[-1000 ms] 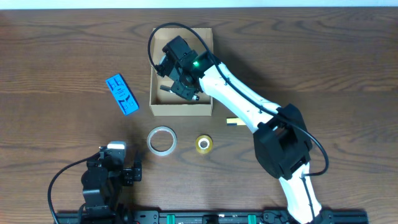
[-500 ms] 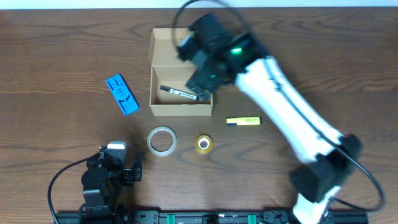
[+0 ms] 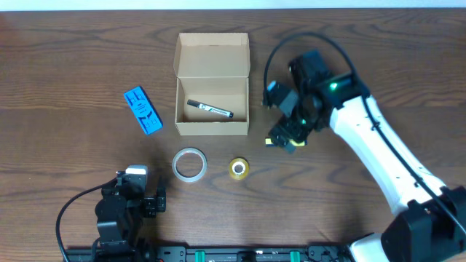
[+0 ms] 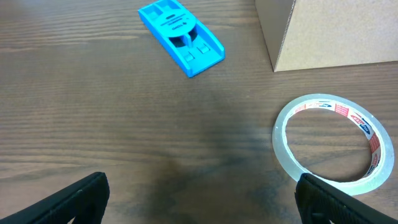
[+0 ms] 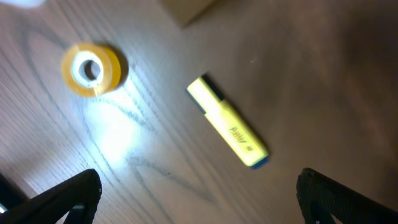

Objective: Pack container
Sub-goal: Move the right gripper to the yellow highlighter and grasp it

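My right gripper is going down and should keep going down until its fingers are on both sides of the labelled body [image 5: 241, 136], because the yellow highlighter [image 5: 225, 119] lies clear of the yellow tape roll and the box.
The container [image 3: 212, 49] is an open tan cardboard box at the table's upper middle, and a black marker [image 3: 210, 109] lies inside it. My right gripper [image 5: 199, 199] hovers open to the box's right, over a yellow highlighter [image 5: 227, 123] lying on the table, with nothing between its fingers. A yellow tape roll [image 5: 93, 68] sits to the left of the highlighter. My left gripper [image 4: 199, 199] rests low at the front left, open and empty. A clear tape ring [image 4: 333, 143] lies by its right finger, with a blue plastic piece [image 4: 180, 37] further ahead.
The box's near corner [image 4: 336, 31] stands ahead and to the right of the left gripper. In the overhead view the clear tape ring [image 3: 189, 164] and the yellow roll [image 3: 239, 168] lie side by side in front of the box. The right arm [image 3: 386, 160] crosses the table's right side.
My right gripper has come out of the box, leaving the black marker inside, and swung right and back to above the highlighter with its jaws now wide. The left arm has not moved.
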